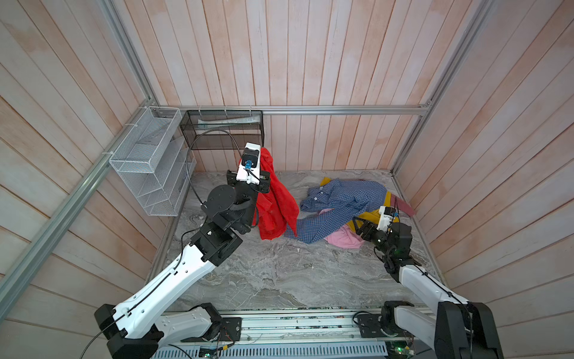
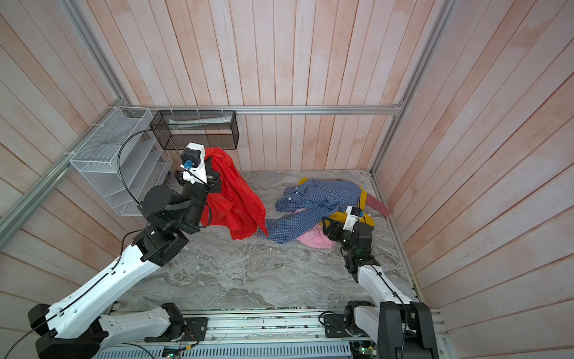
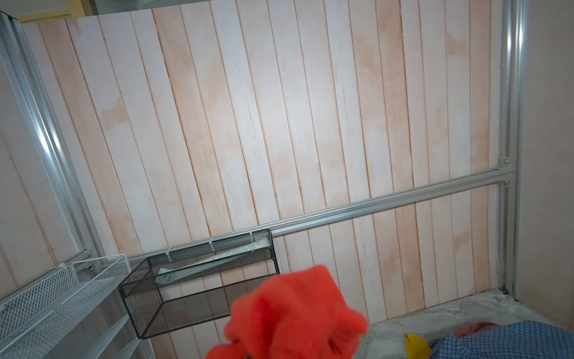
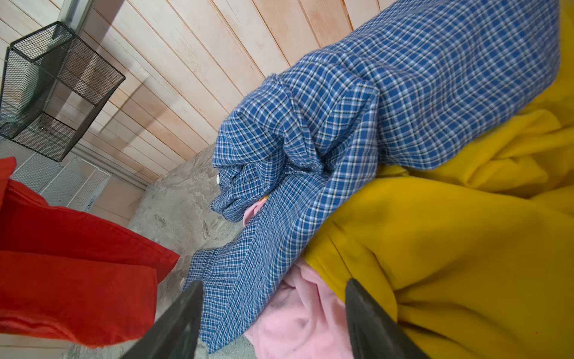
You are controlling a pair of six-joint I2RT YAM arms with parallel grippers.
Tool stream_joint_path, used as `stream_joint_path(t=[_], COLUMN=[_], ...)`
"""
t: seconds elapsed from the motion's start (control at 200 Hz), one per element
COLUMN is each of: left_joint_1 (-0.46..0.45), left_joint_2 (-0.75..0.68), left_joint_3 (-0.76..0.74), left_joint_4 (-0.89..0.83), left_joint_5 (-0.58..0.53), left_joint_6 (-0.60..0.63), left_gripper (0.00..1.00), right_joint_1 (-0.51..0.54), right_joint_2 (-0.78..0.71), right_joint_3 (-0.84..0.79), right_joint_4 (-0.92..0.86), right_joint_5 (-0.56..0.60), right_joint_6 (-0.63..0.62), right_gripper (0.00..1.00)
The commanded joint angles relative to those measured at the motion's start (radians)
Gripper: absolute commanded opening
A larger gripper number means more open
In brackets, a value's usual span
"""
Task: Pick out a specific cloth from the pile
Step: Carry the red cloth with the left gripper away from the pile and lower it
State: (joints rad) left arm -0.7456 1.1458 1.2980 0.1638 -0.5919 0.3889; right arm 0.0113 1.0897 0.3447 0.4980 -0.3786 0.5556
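Note:
The red cloth's tip (image 1: 292,229) still hangs over the end of the checked sleeve, so I need to carry the cloth farther left with my left gripper before lowering it onto the open marble (image 1: 254,249), clear of the pile.
The cloth (image 1: 276,202) (image 2: 239,199), plain bright red, hangs from my left gripper (image 1: 264,174) (image 2: 215,169), which is raised near the back wall and shut on the cloth's top. Its lower end hangs low over the table, with its tip over the end of the sleeve of the blue checked shirt (image 1: 341,199) (image 2: 323,195). In the left wrist view the cloth (image 3: 295,314) hides the jaws. The pile (image 1: 351,214) lies at the right: the checked shirt over yellow (image 4: 435,248), pink (image 4: 298,314) and dusty-rose (image 1: 403,203) cloths. My right gripper (image 1: 360,228) (image 4: 273,310) stands open just in front of the pile, holding nothing.
A white wire rack (image 1: 149,161) hangs on the left wall. A black mesh basket (image 1: 223,130) hangs from the back rail just behind the raised left gripper. Wood-panel walls and aluminium rails enclose the marble table (image 1: 279,273).

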Motion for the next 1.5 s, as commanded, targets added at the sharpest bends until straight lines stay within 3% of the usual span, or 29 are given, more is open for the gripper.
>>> stream_joint_path(t=[0.0,0.225,0.42,0.61,0.85,1.491], left_joint_1=[0.065,0.228,0.308,0.307,0.240,0.285], left_joint_2=[0.010,0.042,0.047,0.044,0.121,0.285], left_joint_3=[0.023,-0.019,-0.078,-0.136,-0.193,-0.331], left_joint_4=[-0.046,-0.222,-0.299,-0.320,-0.350,-0.450], left_joint_5=[-0.022,0.035,0.007,0.024,0.037,0.243], left_joint_6=[-0.050,-0.223,-0.261,-0.276,-0.331,-0.661], left_gripper=[0.00,0.00,0.00,0.00,0.00,0.00], right_joint_1=[-0.004,-0.004,-0.004,-0.005,-0.004,-0.004], right_joint_2=[-0.017,-0.027,-0.042,-0.025,-0.018,-0.052], right_joint_3=[0.003,0.007,-0.003,-0.006,0.006,-0.012], right_joint_4=[-0.017,-0.030,-0.032,-0.018,-0.028,-0.048], right_joint_5=[0.010,0.010,0.026,0.012,0.000,0.014], right_joint_6=[-0.008,-0.009,-0.011,0.001,-0.002,-0.010], right_gripper=[0.73,0.73,0.73,0.73,0.73,0.73])
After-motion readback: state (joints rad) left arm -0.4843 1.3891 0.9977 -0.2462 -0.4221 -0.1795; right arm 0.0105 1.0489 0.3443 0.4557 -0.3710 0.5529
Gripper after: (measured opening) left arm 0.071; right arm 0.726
